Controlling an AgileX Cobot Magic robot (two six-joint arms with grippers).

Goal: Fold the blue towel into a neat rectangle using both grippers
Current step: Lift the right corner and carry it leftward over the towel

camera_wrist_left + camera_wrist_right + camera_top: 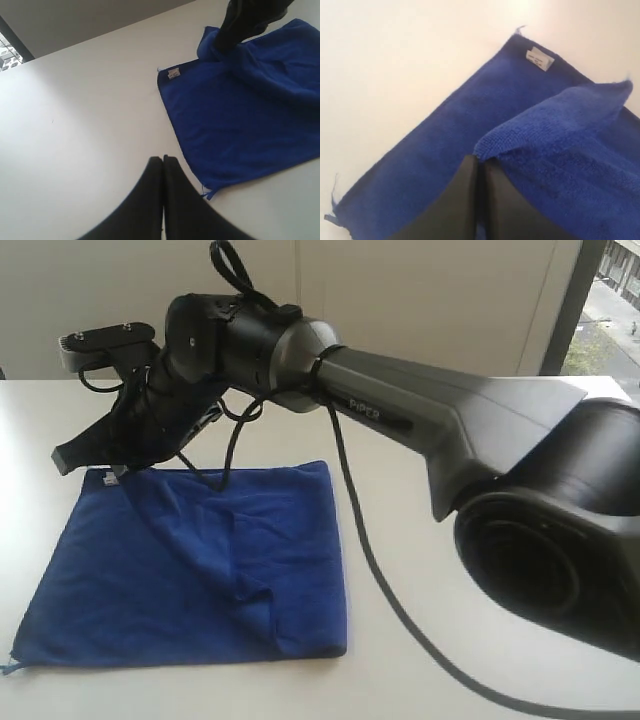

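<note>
The flat towel is open beyond the flap's raised edge [491,143], so my right gripper should keep going toward the towel's side edge [62,535] below the white label and let go there.
The blue towel [230,570] lies on the white table [420,540], partly folded, with a wrinkled flap across its middle. My right gripper [68,457] reaches across from the right to the towel's far left corner. In the right wrist view it [480,160] is shut on a raised edge of the towel [555,130], close to the white label [540,58]. My left gripper [163,159] is shut with nothing in it, over bare table beside the towel's edge [240,115]. It does not show in the exterior view.
The right arm's grey body [470,430] and its black cable [370,570] cross the table to the right of the towel. A window [610,300] sits at the far right. A small corner loop [206,192] sticks out from the towel near my left fingers.
</note>
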